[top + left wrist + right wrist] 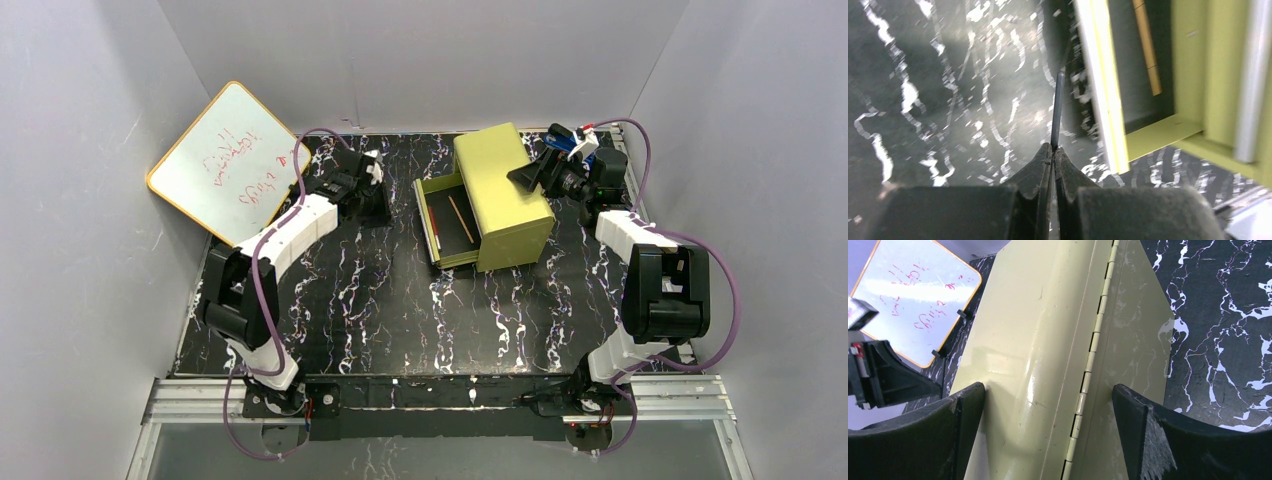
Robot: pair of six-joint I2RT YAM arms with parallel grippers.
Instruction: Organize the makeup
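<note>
The dark stick [1057,107] runs along the open drawer's length, so my left gripper carries on carrying it until it hangs over the drawer's bottom beside the brown-orange stick.
My left gripper [1053,150] is shut on a thin dark pencil-like stick [1057,107] that points away over the black marbled table, just left of the open drawer's rim [1100,95]. A brown-orange stick [1147,50] lies inside the drawer; it also shows in the top view [460,218]. In the top view the left gripper [377,193] is left of the drawer [432,190]. My right gripper [1048,405] is open, its fingers [955,412] straddling the top of the yellow-green box [1048,320] by its hinge; in the top view it [527,177] rests at the box [500,190]. The discs and palette are out of view.
A yellow-rimmed whiteboard [228,160] with red writing leans at the back left and shows in the right wrist view [923,290]. Grey walls enclose the table on three sides. The arm bases stand at the near edge.
</note>
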